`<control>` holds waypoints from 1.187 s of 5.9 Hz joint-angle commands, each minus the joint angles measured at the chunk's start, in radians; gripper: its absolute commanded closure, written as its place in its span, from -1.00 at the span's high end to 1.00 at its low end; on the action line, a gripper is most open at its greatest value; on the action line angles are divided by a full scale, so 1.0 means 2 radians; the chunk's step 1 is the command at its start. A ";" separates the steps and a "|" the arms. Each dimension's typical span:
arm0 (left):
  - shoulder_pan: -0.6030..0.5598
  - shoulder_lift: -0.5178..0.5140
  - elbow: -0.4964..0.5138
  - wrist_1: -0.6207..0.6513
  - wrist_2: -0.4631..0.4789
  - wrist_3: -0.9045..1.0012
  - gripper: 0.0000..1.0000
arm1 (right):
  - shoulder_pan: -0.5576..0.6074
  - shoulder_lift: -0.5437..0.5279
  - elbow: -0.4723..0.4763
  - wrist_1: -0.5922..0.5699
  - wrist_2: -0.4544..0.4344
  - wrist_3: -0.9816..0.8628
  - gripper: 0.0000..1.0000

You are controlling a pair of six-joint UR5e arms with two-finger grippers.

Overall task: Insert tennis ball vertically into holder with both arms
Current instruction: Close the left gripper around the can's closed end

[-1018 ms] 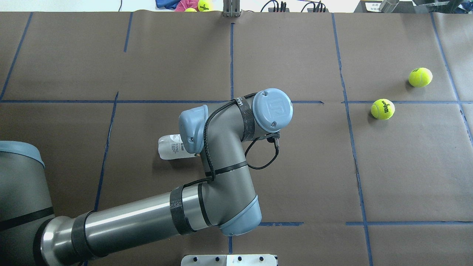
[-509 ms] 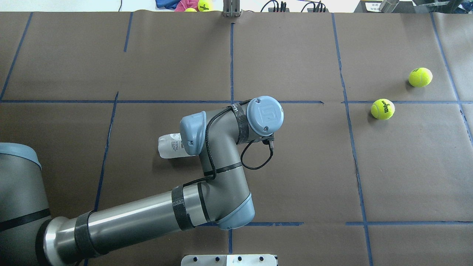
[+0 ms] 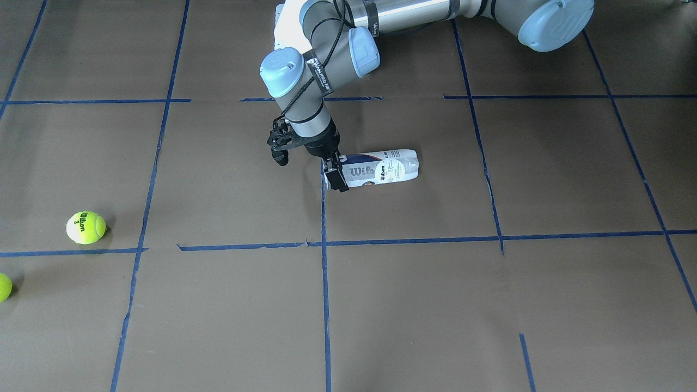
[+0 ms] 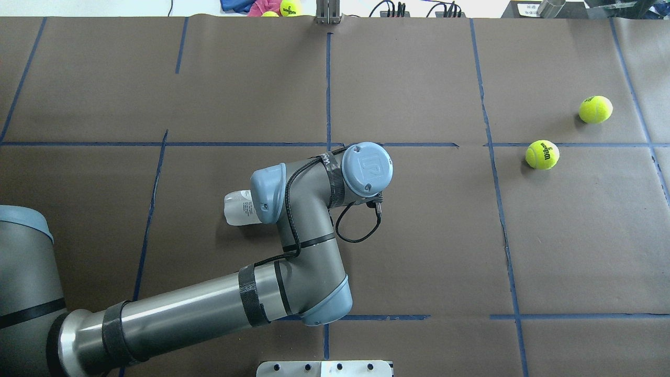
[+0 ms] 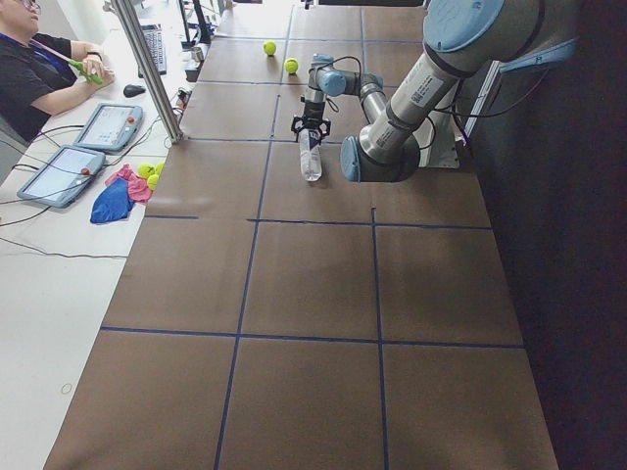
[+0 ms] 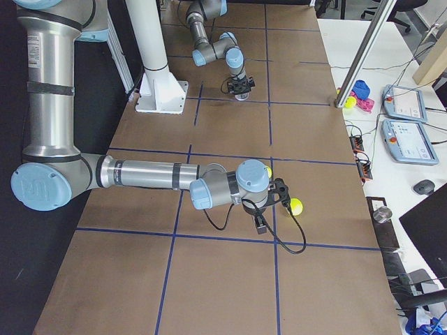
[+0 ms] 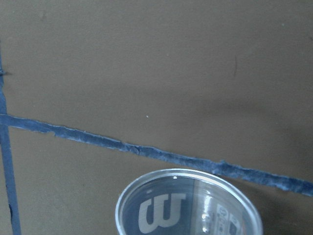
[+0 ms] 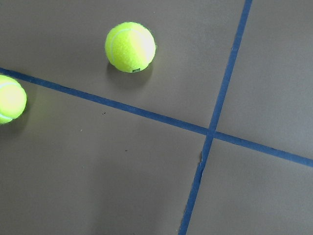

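Only the Wilson print (image 7: 164, 211) is visible inside the can's round rim, so I expect to find an open, empty can (image 3: 380, 167) when I set it upright.
The holder (image 3: 381, 170) is a clear Wilson can lying on its side on the brown table; it also shows in the overhead view (image 4: 238, 208), half hidden under my left wrist. My left gripper (image 3: 309, 170) is open at the can's left end, with one finger (image 3: 337, 179) in front of that end. The left wrist view shows the can's round rim (image 7: 188, 172) at the bottom edge. Two tennis balls (image 4: 542, 154) (image 4: 595, 109) lie far right and show in the right wrist view (image 8: 130, 46) (image 8: 10, 98). My right gripper (image 6: 269, 206) hovers beside them; I cannot tell its state.
Blue tape lines (image 4: 328, 89) divide the table. Spare balls and cloths (image 4: 282, 7) lie past the far edge beside a metal post (image 4: 328, 13). A white base plate (image 4: 324, 368) sits at the near edge. An operator (image 5: 39, 69) sits at tablets.
My left wrist has moved left and nearer the robot, and has dropped lower over the can. The can and both balls have not moved.
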 commanded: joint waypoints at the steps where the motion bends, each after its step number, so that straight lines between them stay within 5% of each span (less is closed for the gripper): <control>1: 0.000 0.001 0.001 -0.005 0.000 -0.003 0.82 | 0.000 0.000 0.000 0.000 0.000 0.000 1.00; 5: -0.001 0.008 -0.011 -0.025 -0.002 -0.005 0.58 | 0.000 0.001 0.000 0.001 0.000 0.000 1.00; 7: -0.016 0.007 -0.090 -0.026 -0.005 -0.006 0.57 | 0.000 0.000 0.000 0.000 0.000 0.000 1.00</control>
